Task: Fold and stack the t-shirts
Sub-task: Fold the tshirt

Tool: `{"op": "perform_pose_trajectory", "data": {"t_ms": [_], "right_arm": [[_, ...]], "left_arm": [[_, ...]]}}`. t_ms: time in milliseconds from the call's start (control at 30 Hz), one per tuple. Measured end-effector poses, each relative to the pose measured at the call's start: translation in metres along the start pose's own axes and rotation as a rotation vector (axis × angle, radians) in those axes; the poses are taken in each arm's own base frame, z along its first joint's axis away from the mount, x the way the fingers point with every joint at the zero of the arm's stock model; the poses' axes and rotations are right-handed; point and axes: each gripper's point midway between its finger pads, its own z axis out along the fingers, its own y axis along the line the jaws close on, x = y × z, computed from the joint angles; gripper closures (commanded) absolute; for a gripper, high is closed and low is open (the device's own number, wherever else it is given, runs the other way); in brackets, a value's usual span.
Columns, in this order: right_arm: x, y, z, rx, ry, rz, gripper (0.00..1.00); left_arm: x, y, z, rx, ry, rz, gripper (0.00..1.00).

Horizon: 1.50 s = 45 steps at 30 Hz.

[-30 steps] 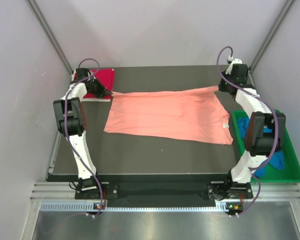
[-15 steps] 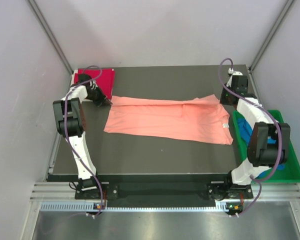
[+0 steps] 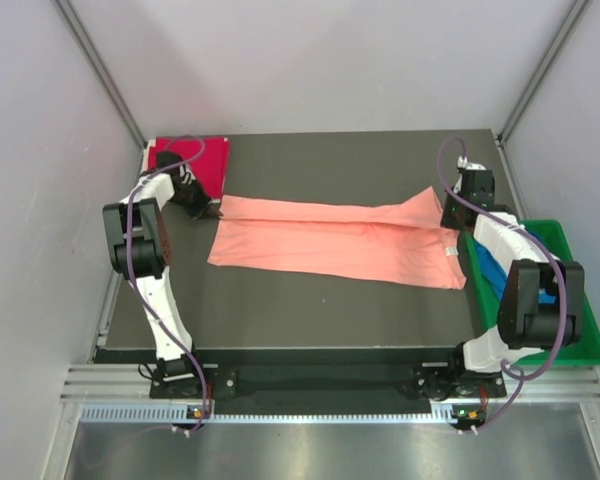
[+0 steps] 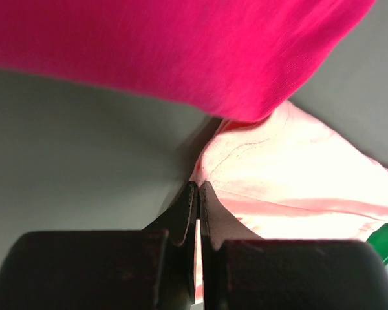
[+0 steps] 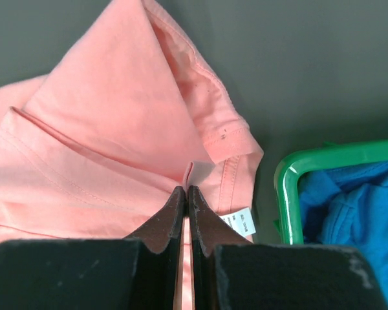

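Observation:
The folded edge [image 3: 315, 222] goes straight across the salmon-pink t-shirt. My right gripper should keep bringing its end down until it lies next to the white label [image 5: 238, 221], and then let go.
The salmon-pink t-shirt [image 3: 330, 240] lies across the dark table, its far edge folded toward the near edge. My left gripper [image 3: 212, 205] is shut on the shirt's far left corner [image 4: 246, 174], beside the folded crimson-red t-shirt [image 3: 202, 160], which fills the top of the left wrist view [image 4: 168, 45]. My right gripper [image 3: 452, 215] is shut on the shirt's far right edge [image 5: 116, 129], near its white label [image 5: 239, 223]. The bright blue t-shirt [image 3: 500, 270] lies in the green tray and also shows in the right wrist view [image 5: 349, 206].
The green plastic tray [image 3: 580, 345] sits off the table's right edge; its rim [image 5: 288, 177] is close to my right gripper. The dark table [image 3: 310, 310] has grey walls around it.
Both grippers have drawn the shirt's far edge toward the near side, so the shirt is now a narrower folded band. The right gripper moved further from the back corner.

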Motion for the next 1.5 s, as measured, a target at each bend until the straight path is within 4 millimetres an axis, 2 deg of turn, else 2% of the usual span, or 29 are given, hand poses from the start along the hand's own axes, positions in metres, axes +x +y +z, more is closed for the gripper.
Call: {"op": "perform_pose_trajectory", "data": {"t_ms": [233, 467, 767, 833, 900, 933, 1033, 1133, 1233, 1367, 1500], "right_arm": [[-0.002, -0.003, -0.009, 0.014, -0.030, 0.009, 1.00], [0.026, -0.007, -0.004, 0.028, 0.019, 0.018, 1.00], [0.036, -0.009, -0.003, 0.034, 0.024, 0.025, 1.00], [0.036, -0.010, -0.003, 0.037, 0.024, 0.026, 0.94], [0.035, -0.010, -0.003, 0.039, 0.019, 0.031, 0.87], [0.035, -0.010, -0.003, 0.042, 0.019, 0.032, 0.81], [0.035, -0.013, -0.004, 0.055, 0.019, 0.033, 0.68], [0.035, -0.013, -0.009, 0.055, 0.024, 0.032, 0.63], [0.021, -0.006, -0.019, 0.021, -0.005, 0.029, 0.61], [-0.007, 0.012, -0.024, -0.079, -0.053, -0.004, 0.60], [-0.020, 0.031, -0.012, -0.184, -0.039, -0.056, 0.59]], "left_arm": [[0.015, 0.009, 0.001, -0.032, 0.021, -0.009, 1.00], [0.019, 0.010, -0.001, -0.053, 0.015, 0.004, 1.00], [0.019, 0.012, -0.002, -0.083, -0.001, 0.025, 1.00], [0.019, 0.012, -0.002, -0.089, -0.003, 0.029, 0.97], [0.019, 0.012, -0.002, -0.090, -0.003, 0.032, 0.87], [0.019, 0.013, -0.002, -0.093, -0.003, 0.034, 0.79], [0.018, 0.017, -0.005, -0.118, -0.013, 0.036, 0.78], [0.015, 0.017, -0.014, -0.144, -0.032, 0.038, 0.75], [0.010, 0.010, -0.031, -0.150, -0.074, 0.040, 0.70], [0.001, -0.015, -0.052, -0.085, -0.137, 0.041, 0.69], [0.003, -0.045, -0.051, 0.016, -0.138, 0.052, 0.69]]}}
